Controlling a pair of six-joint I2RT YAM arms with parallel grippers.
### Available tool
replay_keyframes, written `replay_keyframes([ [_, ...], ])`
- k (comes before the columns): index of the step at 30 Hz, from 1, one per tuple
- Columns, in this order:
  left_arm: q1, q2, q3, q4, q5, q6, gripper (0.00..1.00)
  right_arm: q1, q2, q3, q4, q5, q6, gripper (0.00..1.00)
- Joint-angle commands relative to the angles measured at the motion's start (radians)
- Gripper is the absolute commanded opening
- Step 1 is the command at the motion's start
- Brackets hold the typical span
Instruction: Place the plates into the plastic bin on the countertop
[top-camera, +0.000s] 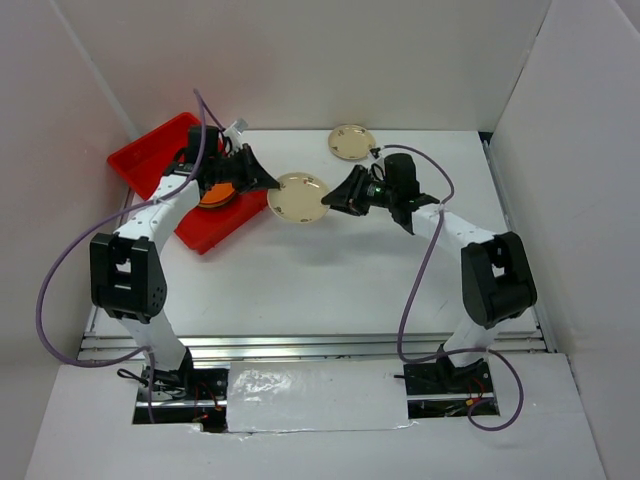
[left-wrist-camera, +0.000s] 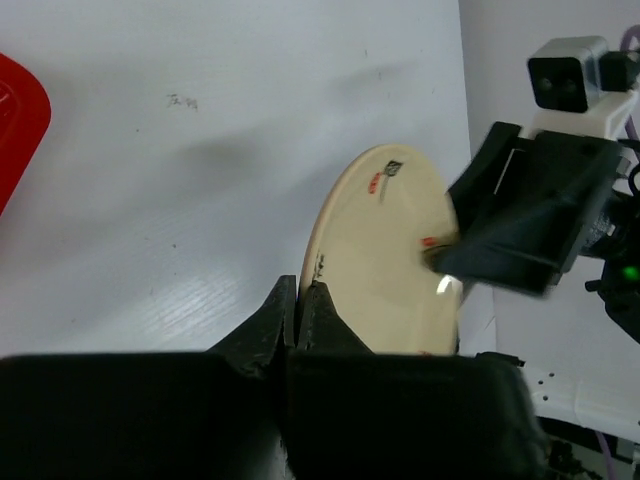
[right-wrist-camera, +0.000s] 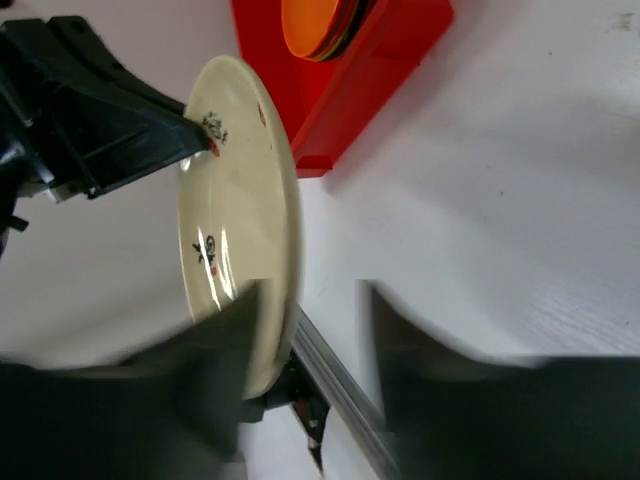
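Observation:
My left gripper is pinching the plate's bin-side rim (top-camera: 273, 193), so my right gripper should move away from the plate's opposite rim before my left gripper lowers the plate into the bin (top-camera: 218, 193).
A beige plate (top-camera: 298, 197) is held above the white countertop (top-camera: 330, 280), just right of the red plastic bin (top-camera: 150, 160). My left gripper (top-camera: 274, 183) is shut on its left rim; in the left wrist view the jaws (left-wrist-camera: 300, 292) pinch the rim of the plate (left-wrist-camera: 385, 270). My right gripper (top-camera: 330, 199) is open at the plate's right edge; in the right wrist view (right-wrist-camera: 315, 292) the rim of the plate (right-wrist-camera: 235, 220) lies between the blurred fingers. A second beige plate (top-camera: 351, 141) lies at the back. An orange plate (top-camera: 214, 196) tops a stack in the bin.
White walls enclose the countertop on three sides. A metal rail (top-camera: 320, 347) runs along the front edge. The red bin's corner (left-wrist-camera: 15, 110) shows at the left of the left wrist view. Purple cables hang beside both arms.

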Motion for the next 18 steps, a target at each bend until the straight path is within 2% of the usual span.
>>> replay_keyframes([
  [1,0.018,-0.015,0.022,0.022,-0.004,-0.064,0.0,-0.002,-0.015,0.031,0.107,-0.029,-0.004,0.99],
  [4,0.091,-0.07,0.03,-0.037,-0.232,-0.125,0.0,-0.039,-0.074,-0.045,0.098,0.048,-0.011,1.0],
  [5,0.11,-0.087,0.021,-0.044,-0.421,-0.15,0.0,-0.058,-0.103,-0.067,0.098,0.063,-0.017,1.0],
  [8,0.193,-0.138,-0.045,0.0,-0.663,-0.234,0.0,-0.075,-0.127,-0.105,0.041,0.082,-0.054,1.0],
  [13,0.288,-0.094,-0.082,0.085,-0.764,-0.288,0.0,-0.098,-0.169,-0.156,0.007,0.083,-0.108,1.0],
  [18,0.323,0.015,0.024,0.041,-0.753,-0.259,0.0,-0.143,-0.196,-0.187,-0.007,0.059,-0.134,1.0],
])
